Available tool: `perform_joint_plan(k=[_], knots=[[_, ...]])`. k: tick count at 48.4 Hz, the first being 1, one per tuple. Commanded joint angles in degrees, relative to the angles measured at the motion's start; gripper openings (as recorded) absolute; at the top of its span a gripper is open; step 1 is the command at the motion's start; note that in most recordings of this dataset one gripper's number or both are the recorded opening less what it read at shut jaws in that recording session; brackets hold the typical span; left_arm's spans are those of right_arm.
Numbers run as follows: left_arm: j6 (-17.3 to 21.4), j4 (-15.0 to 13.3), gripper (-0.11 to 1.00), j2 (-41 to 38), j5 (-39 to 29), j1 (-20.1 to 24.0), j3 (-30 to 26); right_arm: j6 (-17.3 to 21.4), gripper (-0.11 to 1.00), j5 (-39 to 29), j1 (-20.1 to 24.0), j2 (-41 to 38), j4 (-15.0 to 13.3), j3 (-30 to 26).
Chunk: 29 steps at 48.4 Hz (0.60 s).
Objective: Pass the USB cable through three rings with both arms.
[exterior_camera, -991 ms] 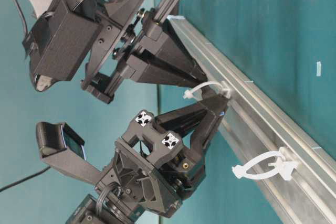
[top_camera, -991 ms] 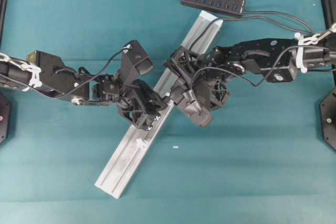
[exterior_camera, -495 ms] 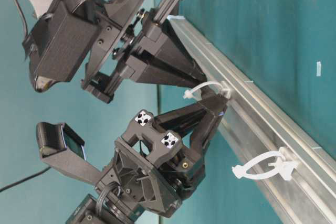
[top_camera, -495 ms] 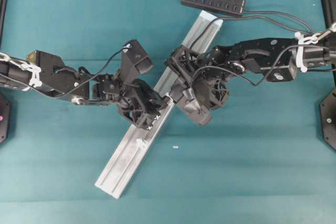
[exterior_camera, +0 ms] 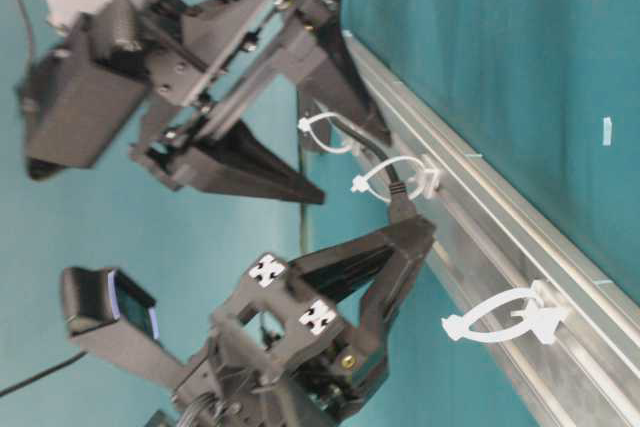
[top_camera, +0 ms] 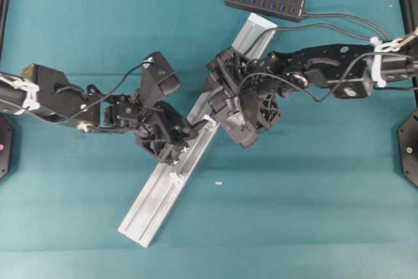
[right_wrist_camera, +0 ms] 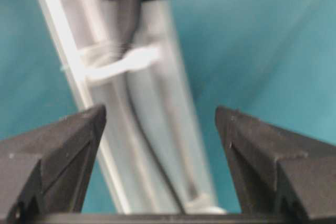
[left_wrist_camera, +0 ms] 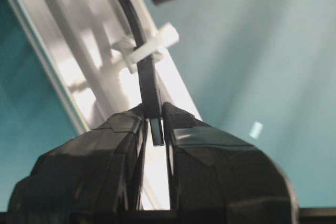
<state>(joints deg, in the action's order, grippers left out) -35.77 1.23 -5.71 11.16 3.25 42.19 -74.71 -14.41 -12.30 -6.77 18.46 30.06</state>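
Note:
The plug's front end [left_wrist_camera: 157, 131] has to go into the third ring but is covered by the left gripper's fingers, so next the right gripper grips the cable [exterior_camera: 387, 168] behind the plug.
The USB cable [exterior_camera: 372, 154] runs along the silver rail [top_camera: 160, 191] through two of the three rings [exterior_camera: 322, 133] [exterior_camera: 388, 178]. Its plug [left_wrist_camera: 154, 109] pokes out just past the second ring [left_wrist_camera: 148, 52]. My left gripper [left_wrist_camera: 155, 113], the one with white cross marks, is shut on that plug. The third ring [exterior_camera: 508, 318] stands further down the rail with nothing in it. My right gripper [right_wrist_camera: 160, 119] hovers over the rail with its fingers [right_wrist_camera: 79, 135] wide apart, and the cable [right_wrist_camera: 143, 132] lies loose below them.
The black hub [top_camera: 264, 1] lies beyond the rail's far end, its cord looping right past the right arm [top_camera: 326, 70]. A small white scrap [top_camera: 218, 183] lies on the teal mat to the right of the rail.
My right gripper has opened, let go of the cable and drawn back up the rail. My left gripper has shifted slightly away from the second ring with the plug.

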Motion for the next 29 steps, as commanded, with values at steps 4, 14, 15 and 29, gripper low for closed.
perform_joint_plan(k=[4,14,15,29], knots=[[-1.85,0.09,0.10,1.85,0.18,-1.23,0.53,0.79,0.89,1.49,0.44,1.67,0.18,0.44],[-4.66,0.26,0.10,2.02,0.26,-2.37,0.88,1.58,0.88,2.29,1.58,3.60,0.18,2.37],[-4.66,0.09,0.10,2.02,0.26,-2.46,0.88,1.76,0.88,2.37,1.67,3.60,0.18,2.55],[-6.06,0.09,0.10,2.55,0.18,-4.22,0.44,5.36,0.88,1.49,5.71,3.25,0.18,2.37]])
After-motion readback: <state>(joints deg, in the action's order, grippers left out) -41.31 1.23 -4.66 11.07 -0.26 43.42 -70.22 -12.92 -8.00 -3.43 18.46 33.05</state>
